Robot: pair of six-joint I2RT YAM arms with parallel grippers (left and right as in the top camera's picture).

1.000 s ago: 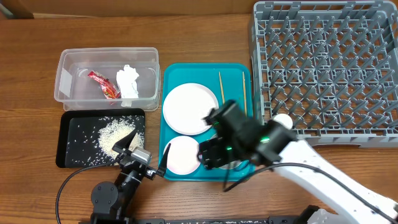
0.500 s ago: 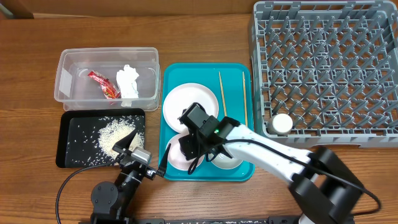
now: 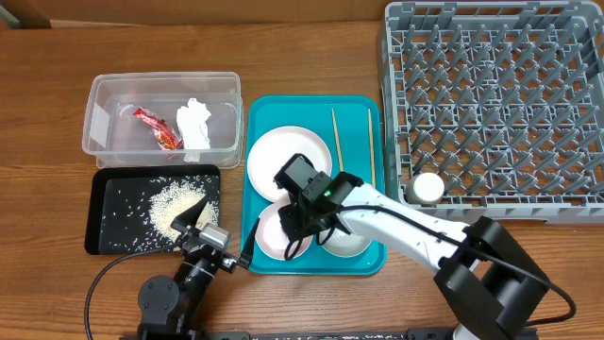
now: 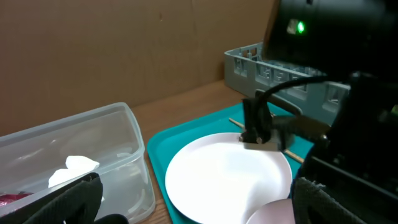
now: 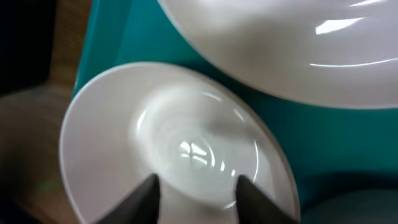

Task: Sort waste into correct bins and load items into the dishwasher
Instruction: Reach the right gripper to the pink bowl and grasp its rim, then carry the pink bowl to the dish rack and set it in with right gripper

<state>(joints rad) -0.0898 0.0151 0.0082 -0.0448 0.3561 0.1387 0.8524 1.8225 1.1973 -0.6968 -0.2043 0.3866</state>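
Next, my right gripper moves its fingers to either side of the bowl's rim (image 5: 292,183) before it lifts the bowl to the rack, because both fingers are spread over the pale bowl's hollow (image 5: 194,152).
The white plate (image 3: 279,156) and two pale bowls lie on the teal serving tray (image 3: 363,113), with two chopsticks (image 3: 334,137) along its right side. My right gripper (image 3: 296,223) is open just over the left bowl (image 3: 272,238). In the right wrist view its fingers (image 5: 198,186) spread over the bowl's hollow (image 5: 174,137). The right bowl (image 3: 351,241) is partly under the arm. My left gripper (image 3: 223,227) is open and empty near the tray's front left corner. The clear tub (image 3: 99,127) holds the red packet (image 3: 156,127) and napkin (image 3: 194,123). Rice (image 3: 175,203) lies in the black tray (image 3: 104,227).
The grey dish rack (image 3: 491,94) fills the right side, with the tiny white cup (image 3: 427,187) at its front left corner. The left wrist view shows the plate (image 4: 224,174), the tub (image 4: 74,149) and the right arm (image 4: 336,93) close ahead.
My right arm has swung left across the teal tray, from over the right bowl to over the left bowl, and has lowered a lot. The left arm has not moved.
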